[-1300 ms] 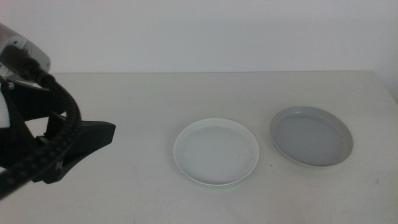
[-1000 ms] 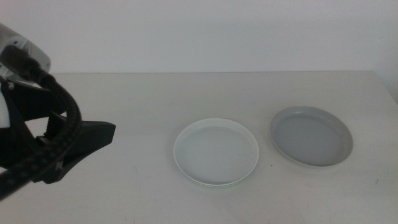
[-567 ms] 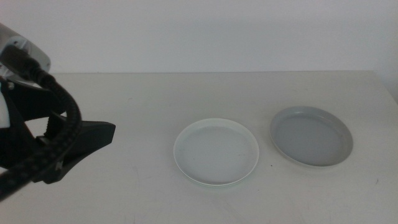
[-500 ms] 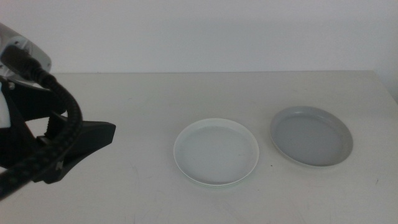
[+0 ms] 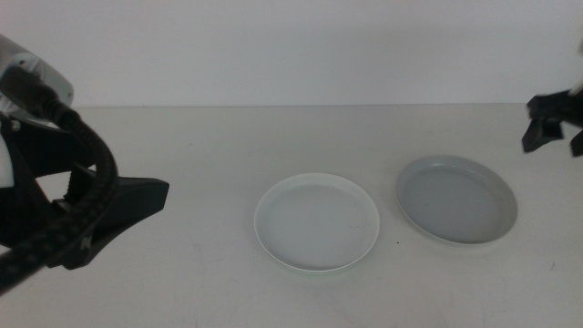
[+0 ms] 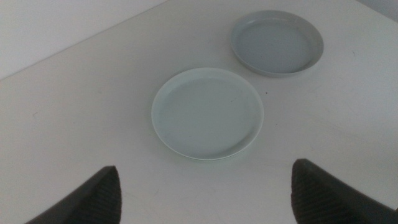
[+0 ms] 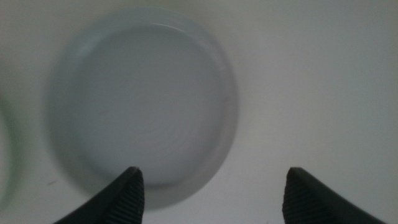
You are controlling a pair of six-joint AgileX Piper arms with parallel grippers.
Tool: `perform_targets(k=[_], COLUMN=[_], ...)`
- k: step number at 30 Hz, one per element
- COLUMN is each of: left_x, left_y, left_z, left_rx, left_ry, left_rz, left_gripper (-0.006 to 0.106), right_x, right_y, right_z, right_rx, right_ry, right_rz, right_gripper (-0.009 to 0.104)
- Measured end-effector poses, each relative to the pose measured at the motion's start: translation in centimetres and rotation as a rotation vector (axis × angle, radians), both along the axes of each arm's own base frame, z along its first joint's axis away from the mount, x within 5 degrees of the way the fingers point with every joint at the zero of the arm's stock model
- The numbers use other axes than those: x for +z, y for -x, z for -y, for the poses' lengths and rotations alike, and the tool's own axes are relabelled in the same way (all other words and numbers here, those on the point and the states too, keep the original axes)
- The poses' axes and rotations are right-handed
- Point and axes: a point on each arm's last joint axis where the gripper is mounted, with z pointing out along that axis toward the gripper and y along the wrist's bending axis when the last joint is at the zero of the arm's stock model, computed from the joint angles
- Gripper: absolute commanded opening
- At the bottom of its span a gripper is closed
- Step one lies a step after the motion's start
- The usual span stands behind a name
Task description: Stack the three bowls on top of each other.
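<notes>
My right gripper should pick the grey bowl up by its rim (image 5: 512, 193) and put it into the pale bowl, with the grey bowl lying (image 5: 457, 199) on the far side of the pale bowl from my left gripper.
A grey bowl (image 5: 455, 199) lies right of centre; it also shows in the left wrist view (image 6: 277, 42) and the right wrist view (image 7: 146, 109). A pale bowl (image 5: 316, 223), whitish with a mint tint (image 6: 207, 113), lies at the centre. No third bowl shows apart from these; I cannot tell whether the pale one is two stacked. My right gripper (image 5: 551, 128) is open (image 7: 214, 199), in the air at the right edge, above the grey bowl's far right side. My left gripper (image 5: 146, 200) is open and empty (image 6: 205, 205), held still at the left, away from the pale bowl.
The bowls lie on a plain white table (image 5: 200, 146) with a white wall behind it. The table's right edge (image 5: 569, 137) runs close to the grey bowl. The left arm's black cable (image 5: 91, 155) hangs over the left side.
My right gripper has come into the middle view at the right edge, near the grey bowl. The left arm and both bowls have not moved.
</notes>
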Motion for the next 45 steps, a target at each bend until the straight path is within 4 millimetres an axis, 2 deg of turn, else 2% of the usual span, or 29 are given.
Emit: perform_targets(k=[2,5,10,17,21,23,24,27,30,36,38,40,45], left_x=[0.0,0.0,0.0,0.0,0.0,0.0,0.0,0.0,0.0,0.0,0.0,0.0,0.0], left_y=[0.0,0.0,0.0,0.0,0.0,0.0,0.0,0.0,0.0,0.0,0.0,0.0,0.0], left_z=[0.0,0.0,0.0,0.0,0.0,0.0,0.0,0.0,0.0,0.0,0.0,0.0,0.0], left_rx=[0.000,0.000,0.000,0.000,0.000,0.000,0.000,0.000,0.000,0.000,0.000,0.000,0.000], left_ry=[0.000,0.000,0.000,0.000,0.000,0.000,0.000,0.000,0.000,0.000,0.000,0.000,0.000], left_rz=[0.000,0.000,0.000,0.000,0.000,0.000,0.000,0.000,0.000,0.000,0.000,0.000,0.000], left_gripper=[0.105,0.105,0.105,0.105,0.105,0.105,0.105,0.105,0.105,0.105,0.105,0.105,0.105], right_x=[-2.5,-6.2,-11.0,-13.3,-13.8,-13.9,-13.9,-13.3,-11.1,-3.3,-1.0,0.4,0.7], right_y=[-2.3,-4.8,-6.6,-7.3,-7.5,-7.5,-7.5,-7.4,-7.0,-4.9,-4.1,-3.5,-3.0], right_z=[0.7,1.1,1.2,1.4,1.4,1.4,1.4,1.5,1.9,1.7,0.7,-0.5,-5.1], right_rx=[0.002,0.013,0.017,0.016,0.028,0.042,0.048,0.055,0.036,-0.027,-0.027,-0.005,0.106], right_ry=[-0.004,-0.018,-0.042,-0.032,-0.028,-0.024,-0.022,-0.011,-0.009,-0.023,-0.056,-0.088,-0.126], right_rz=[-0.076,-0.195,-0.312,-0.328,-0.322,-0.320,-0.319,-0.308,-0.270,-0.120,-0.076,-0.057,-0.079], right_gripper=[0.055,0.052,0.042,0.033,0.014,0.000,-0.001,-0.001,-0.001,-0.001,0.000,0.000,0.001])
